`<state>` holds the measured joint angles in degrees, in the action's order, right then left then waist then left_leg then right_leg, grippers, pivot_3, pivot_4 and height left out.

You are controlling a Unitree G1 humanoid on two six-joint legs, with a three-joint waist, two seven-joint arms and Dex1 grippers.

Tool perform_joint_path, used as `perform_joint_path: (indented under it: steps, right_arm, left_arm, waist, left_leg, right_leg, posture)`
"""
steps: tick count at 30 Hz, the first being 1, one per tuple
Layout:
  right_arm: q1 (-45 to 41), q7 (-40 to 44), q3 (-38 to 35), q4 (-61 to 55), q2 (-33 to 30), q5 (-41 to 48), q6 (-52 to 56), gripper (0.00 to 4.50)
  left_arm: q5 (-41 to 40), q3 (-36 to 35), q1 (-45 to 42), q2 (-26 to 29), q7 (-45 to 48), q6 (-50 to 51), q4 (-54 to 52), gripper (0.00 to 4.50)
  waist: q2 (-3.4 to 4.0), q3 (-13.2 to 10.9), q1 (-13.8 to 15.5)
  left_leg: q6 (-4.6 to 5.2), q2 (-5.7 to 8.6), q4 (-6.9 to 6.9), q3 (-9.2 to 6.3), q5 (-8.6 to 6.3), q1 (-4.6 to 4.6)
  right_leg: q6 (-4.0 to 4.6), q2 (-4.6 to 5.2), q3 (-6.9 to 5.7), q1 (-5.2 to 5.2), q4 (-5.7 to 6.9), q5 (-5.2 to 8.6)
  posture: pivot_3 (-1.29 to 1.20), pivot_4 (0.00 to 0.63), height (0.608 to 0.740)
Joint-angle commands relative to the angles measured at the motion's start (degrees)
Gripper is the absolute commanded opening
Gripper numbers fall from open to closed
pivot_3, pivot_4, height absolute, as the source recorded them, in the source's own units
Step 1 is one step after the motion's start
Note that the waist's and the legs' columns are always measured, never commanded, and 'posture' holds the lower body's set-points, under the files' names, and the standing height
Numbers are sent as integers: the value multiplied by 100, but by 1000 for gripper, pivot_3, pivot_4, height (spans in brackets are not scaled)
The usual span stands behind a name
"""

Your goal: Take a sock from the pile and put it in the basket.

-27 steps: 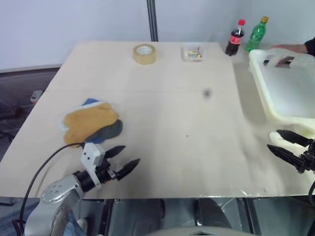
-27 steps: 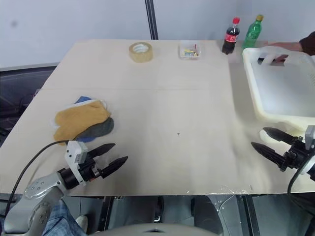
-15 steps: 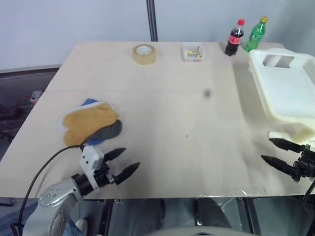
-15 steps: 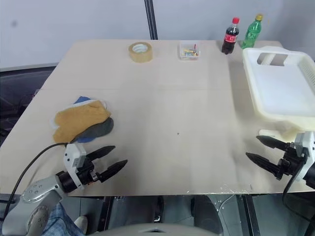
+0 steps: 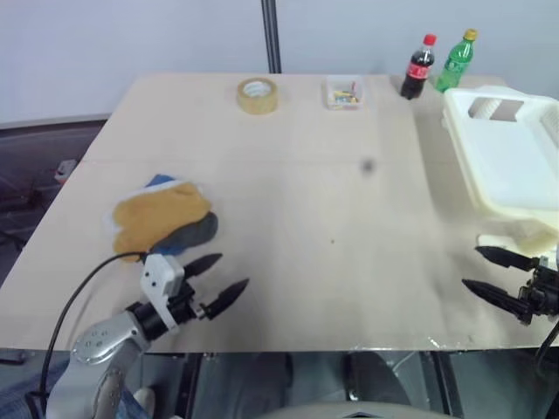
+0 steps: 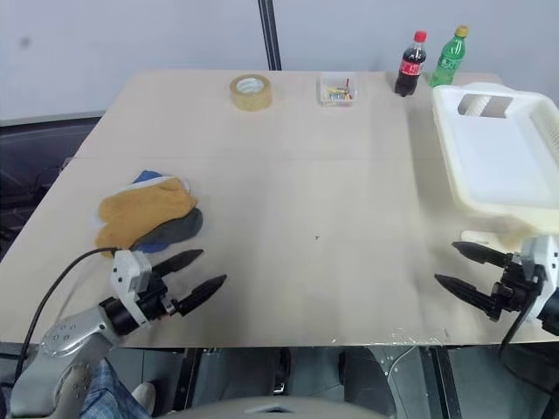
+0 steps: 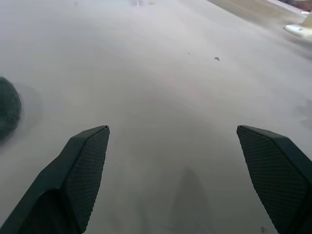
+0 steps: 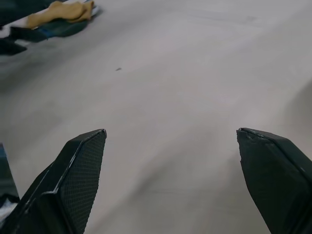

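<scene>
I am about to lift the mustard yellow sock, and a matching sock should stay on the pile, because the yellow patch has a notched outer edge.
The pile lies on the left side of the wooden table: a mustard yellow sock on top, with blue, dark grey and pale socks showing at its edges. My left gripper hovers open just in front of and to the right of the pile, with nothing between its fingers. The dark sock's edge shows in the left wrist view. The cream-white basket stands at the right edge of the table with its handle cut-out at the far end. My right gripper is open and empty, just in front of the basket.
At the far edge of the table stand a roll of tape, a small clear box, a cola bottle and a green bottle. A pale piece lies at the basket's near edge. The table's front edge runs just under both grippers.
A person's hand that rested on the basket's far rim has gone, and the basket has shifted slightly. Both grippers stay open and have hardly moved.
</scene>
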<state>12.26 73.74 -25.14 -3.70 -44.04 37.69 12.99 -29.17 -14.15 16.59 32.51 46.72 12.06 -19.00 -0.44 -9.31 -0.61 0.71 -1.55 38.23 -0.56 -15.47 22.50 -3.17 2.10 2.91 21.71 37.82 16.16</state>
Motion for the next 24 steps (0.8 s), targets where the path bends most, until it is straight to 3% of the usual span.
perform_joint_path:
  steps: [1, 6, 9, 13, 22, 23, 24]
  right_arm:
    - [-89, -132, 11, -781, 157, 617, 358, 4432]
    - [-248, -443, 230, -1584, 352, 1029, 726, 4432]
    - [-525, -553, 446, -1918, 355, 1138, 839, 4432]
    - [-694, -533, 610, -2034, 332, 1091, 832, 4432]
    - [-645, -523, 712, -1919, 425, 888, 625, 4432]
    - [-621, -525, 719, -1920, 440, 867, 609, 4500]
    - [-583, -534, 732, -1927, 469, 835, 575, 4500]
  left_arm:
    - [155, -260, -468, -236, -675, -142, 67, 4500]
    - [498, -475, -1181, -399, -1717, 126, 340, 4500]
    - [1122, -358, -1531, -287, -2200, 118, 681, 4500]
    - [1615, -233, -1612, -246, -2410, 42, 942, 4500]
    - [1920, -191, -1700, -211, -2422, -28, 1098, 4500]
    - [1936, -218, -1723, -221, -2446, -40, 1121, 3970]
    - [1974, -238, -1751, -218, -2468, -90, 1152, 3719]
  waist:
    - [1, 0, -1]
    - [-6, -3, -4]
    - [-7, -4, -8]
    - [-15, -7, -3]
    - [-19, -11, 14]
    - [-20, -11, 16]
    - [-19, -11, 15]
  left_leg:
    - [0, 0, 0, 1, 0, 0]
    - [0, 1, 9, -8, 0, 3]
    - [0, 5, 8, -8, 0, 4]
    - [0, 13, 8, -16, 0, 5]
    - [0, 15, 8, -44, 0, 18]
    - [-1, 15, 8, -45, 0, 18]
    - [-1, 15, 8, -47, 0, 18]
  right_leg:
    - [0, 0, 1, 0, 1, 0]
    - [-6, -2, -4, -1, 9, -3]
    - [-6, -1, -3, 0, 8, -4]
    - [-7, -3, -10, 0, 9, -4]
    - [-5, 13, -36, 0, 10, -4]
    - [-5, 13, -37, 0, 11, -4]
    - [-5, 13, -38, -1, 11, -4]
  posture:
    - [0, 150, 740]
    - [0, 150, 740]
    - [0, 150, 740]
    - [0, 150, 740]
    - [0, 150, 740]
    - [0, 150, 740]
    - [0, 150, 740]
